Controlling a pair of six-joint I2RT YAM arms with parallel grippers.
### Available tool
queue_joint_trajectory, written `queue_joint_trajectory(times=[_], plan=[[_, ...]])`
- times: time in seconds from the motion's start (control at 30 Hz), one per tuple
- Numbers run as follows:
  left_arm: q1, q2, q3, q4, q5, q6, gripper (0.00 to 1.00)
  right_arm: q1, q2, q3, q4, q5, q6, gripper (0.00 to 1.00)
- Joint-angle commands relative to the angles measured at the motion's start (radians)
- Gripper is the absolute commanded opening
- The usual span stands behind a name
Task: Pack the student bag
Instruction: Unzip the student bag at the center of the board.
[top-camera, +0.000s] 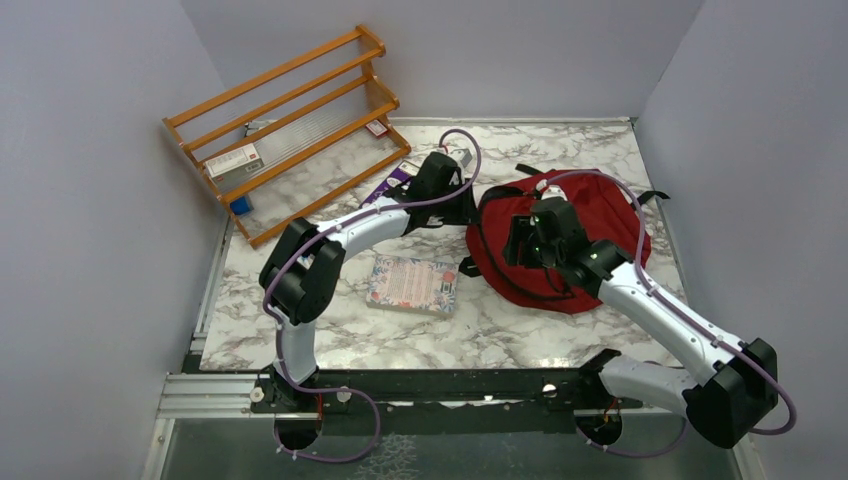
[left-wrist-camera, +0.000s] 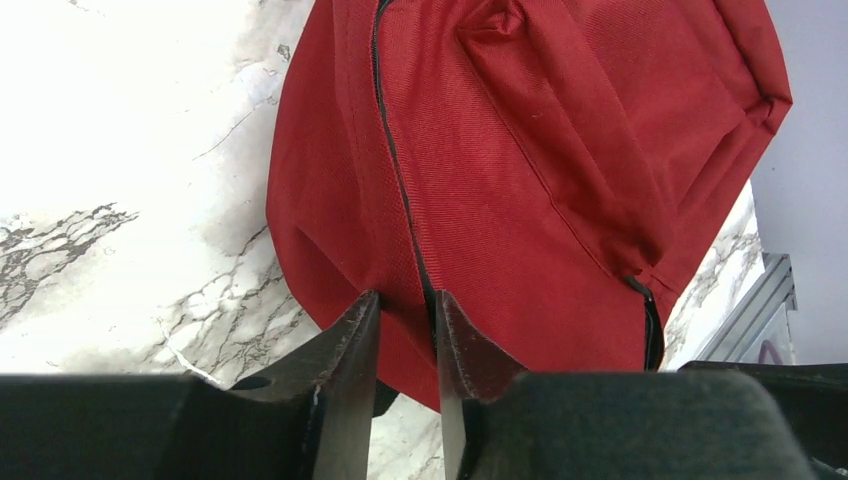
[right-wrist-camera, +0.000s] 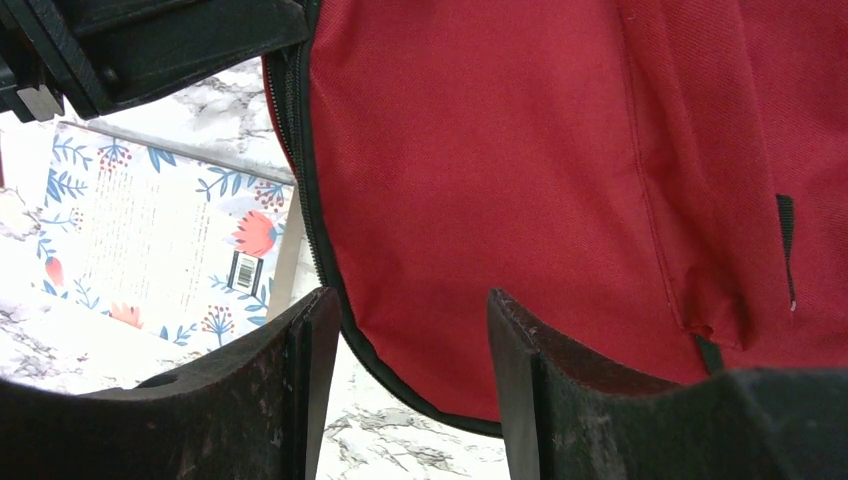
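The bag's red front (top-camera: 523, 278) will fold back like a flap when the robot pulls it, because the black zipper trim (top-camera: 499, 273) is hanging unattached along the front's edge.
The student bag (top-camera: 600, 215), dark red with black zipper trim, lies on the right half of the marble table. My left gripper (top-camera: 468, 205) is at its left edge. In the left wrist view the gripper (left-wrist-camera: 408, 310) is shut on a fold of the bag's red fabric (left-wrist-camera: 540, 150) beside the zipper. My right gripper (top-camera: 522, 243) hovers over the bag's near-left part. In the right wrist view this gripper (right-wrist-camera: 412, 310) is open, with the bag's zipped edge (right-wrist-camera: 520, 150) between its fingers but untouched. A floral-covered book (top-camera: 412, 283) lies flat left of the bag and also shows in the right wrist view (right-wrist-camera: 150, 240).
A wooden rack (top-camera: 290, 130) lies tilted at the back left, with small boxes on it. A purple book (top-camera: 385, 185) lies partly under the left arm. Grey walls close in the table on three sides.
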Motion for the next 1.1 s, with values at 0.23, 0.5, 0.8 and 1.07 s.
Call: queue_joint_trajectory(times=[0.23, 0.5, 0.8, 1.07], plan=[[-0.007, -0.039, -0.065, 0.03, -0.018, 0.01, 0.14, -0.003, 0.085, 0.009, 0.114, -0.088, 0.013, 0.62], [-0.007, -0.05, -0.097, 0.059, 0.007, 0.001, 0.0, -0.003, 0.212, 0.041, 0.213, -0.119, 0.028, 0.66], [-0.006, -0.059, -0.123, 0.078, 0.016, 0.0, 0.0, -0.018, 0.321, 0.049, 0.288, -0.145, 0.012, 0.65], [-0.007, -0.058, -0.129, 0.091, 0.037, -0.003, 0.0, -0.025, 0.411, 0.063, 0.329, -0.155, -0.004, 0.65]])
